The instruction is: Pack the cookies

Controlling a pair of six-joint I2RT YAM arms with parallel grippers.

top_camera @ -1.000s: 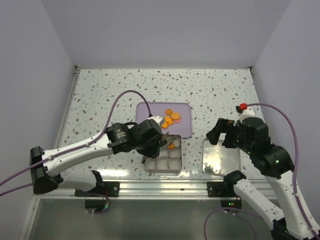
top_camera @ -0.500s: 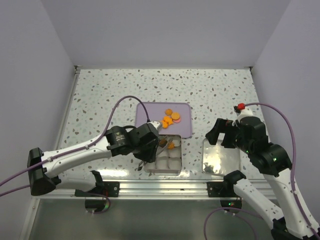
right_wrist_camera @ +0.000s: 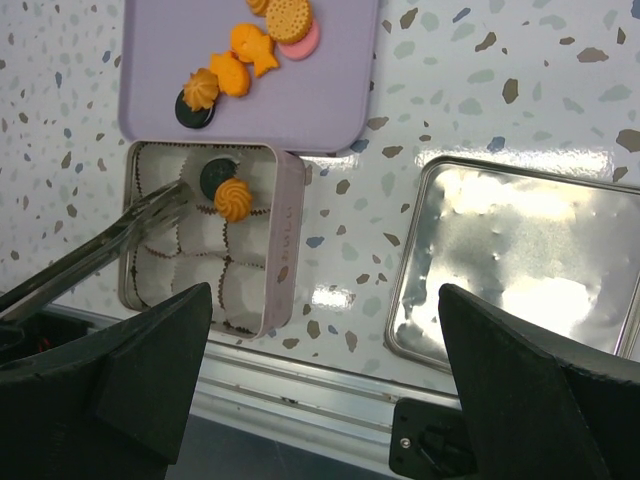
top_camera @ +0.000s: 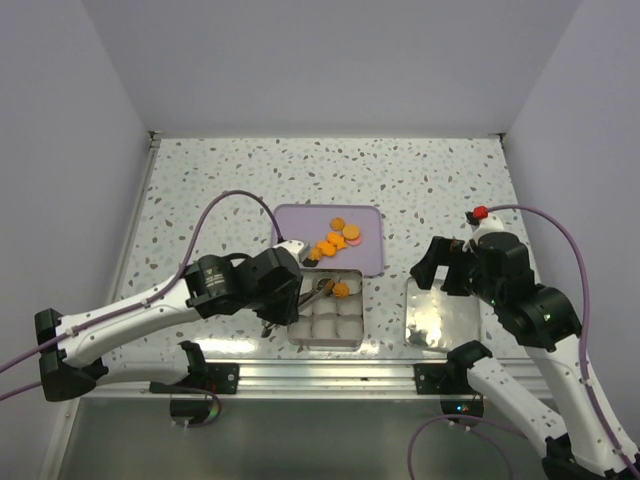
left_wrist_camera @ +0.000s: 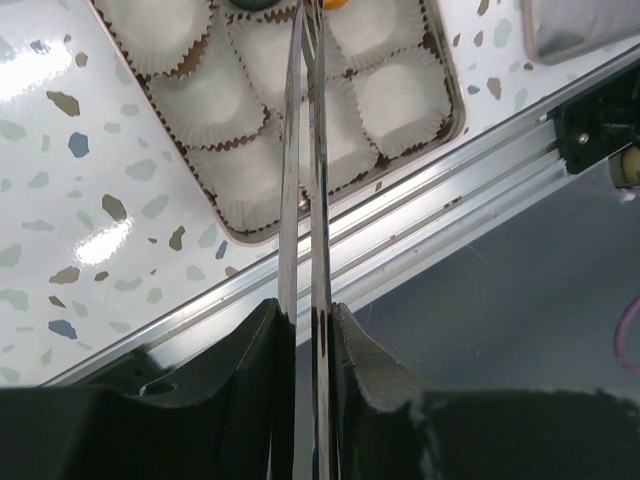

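I need to have my left gripper push the orange swirl cookie [top_camera: 341,290] into the corner cup [top_camera: 352,280] with the tongs, because the orange swirl cookie is over the edge of its cup beside the black cookie.
Several cookies [top_camera: 338,236] lie on a lilac tray [top_camera: 365,258]; in the right wrist view they are orange ones [right_wrist_camera: 250,48], a pink one [right_wrist_camera: 305,40] and a black one [right_wrist_camera: 190,112]. A black cookie [right_wrist_camera: 217,176] and an orange swirl cookie [right_wrist_camera: 234,198] sit in paper cups of the pink tin [right_wrist_camera: 285,250]. My left gripper [top_camera: 292,300] is shut on metal tongs [left_wrist_camera: 303,150], whose blades are squeezed nearly together. Their tips [right_wrist_camera: 175,197] end over the tin, between the black cookie and the orange swirl cookie. My right gripper [top_camera: 441,268] hangs open and empty.
A shiny silver tin lid [top_camera: 440,315] lies right of the tin, below my right gripper. The tin [top_camera: 327,312] holds a grid of white paper cups [left_wrist_camera: 400,95]. An aluminium rail [top_camera: 330,375] runs along the near table edge.
My left arm has drawn back to the left and toward the near edge, and its jaws have squeezed the tongs closed. The right arm has stayed put.
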